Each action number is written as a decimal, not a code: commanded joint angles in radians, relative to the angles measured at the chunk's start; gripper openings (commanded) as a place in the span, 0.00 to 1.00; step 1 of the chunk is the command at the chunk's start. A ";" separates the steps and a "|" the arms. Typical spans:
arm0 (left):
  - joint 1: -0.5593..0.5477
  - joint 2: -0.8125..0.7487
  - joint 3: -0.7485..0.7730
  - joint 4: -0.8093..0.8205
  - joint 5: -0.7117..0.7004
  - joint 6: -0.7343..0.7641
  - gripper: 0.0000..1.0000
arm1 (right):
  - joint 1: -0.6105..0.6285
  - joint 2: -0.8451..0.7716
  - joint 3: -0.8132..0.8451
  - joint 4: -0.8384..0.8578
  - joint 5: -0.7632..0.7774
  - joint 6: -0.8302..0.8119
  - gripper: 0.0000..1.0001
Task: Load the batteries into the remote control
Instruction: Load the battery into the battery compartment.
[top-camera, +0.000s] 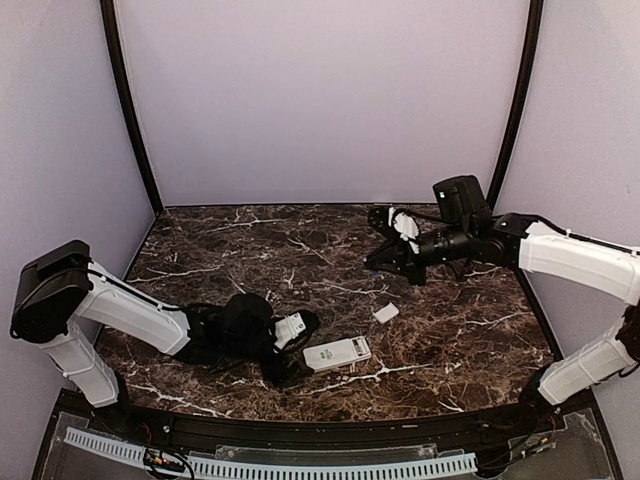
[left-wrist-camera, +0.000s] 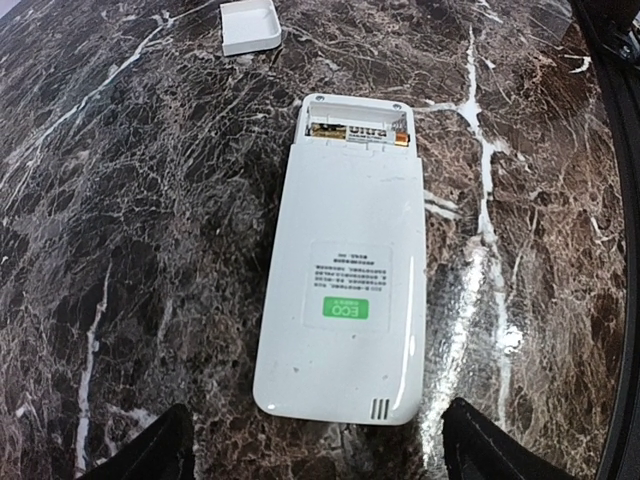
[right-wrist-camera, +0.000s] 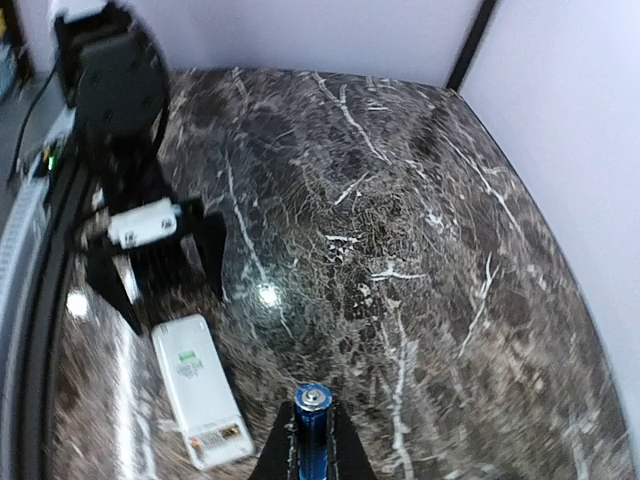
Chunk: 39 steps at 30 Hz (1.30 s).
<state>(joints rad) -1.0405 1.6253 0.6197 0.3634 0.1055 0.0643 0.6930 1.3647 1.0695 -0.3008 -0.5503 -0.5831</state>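
The remote control's near end (left-wrist-camera: 337, 408) is still just beyond the open fingers of my left gripper, so next my left gripper needs to move up to it and grip its sides (left-wrist-camera: 418, 305) firmly before my right gripper puts the blue battery in.
The remote control (left-wrist-camera: 345, 280) lies face down on the marble table, its back up and its battery bay open at the far end. One battery (left-wrist-camera: 360, 133) with a gold end lies in the bay. My left gripper (left-wrist-camera: 320, 462) is open, its fingers just short of the remote's near end and not touching it. In the top view the left gripper (top-camera: 297, 350) sits just left of the remote (top-camera: 337, 353). My right gripper (right-wrist-camera: 313, 450) is shut on a blue battery (right-wrist-camera: 312, 425), held above the table at the right rear (top-camera: 385, 258). The remote (right-wrist-camera: 200, 390) lies left of it.
A small flat white square plate (top-camera: 385, 313) lies on the table beyond the remote; it also shows in the left wrist view (left-wrist-camera: 250, 25). Pale walls with black corner posts enclose the table (top-camera: 250, 250) on three sides.
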 joint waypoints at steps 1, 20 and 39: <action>0.000 0.037 0.006 -0.032 -0.034 0.002 0.85 | 0.009 -0.071 -0.133 0.293 0.171 0.704 0.00; -0.037 0.221 0.131 -0.133 -0.047 0.050 0.80 | 0.212 0.217 -0.257 0.296 0.468 1.139 0.00; -0.039 0.248 0.151 -0.158 -0.048 0.027 0.59 | 0.270 0.289 -0.317 0.357 0.547 1.127 0.00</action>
<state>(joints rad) -1.0767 1.8259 0.7982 0.3450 0.0780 0.0967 0.9493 1.6360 0.7692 0.0246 -0.0277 0.5549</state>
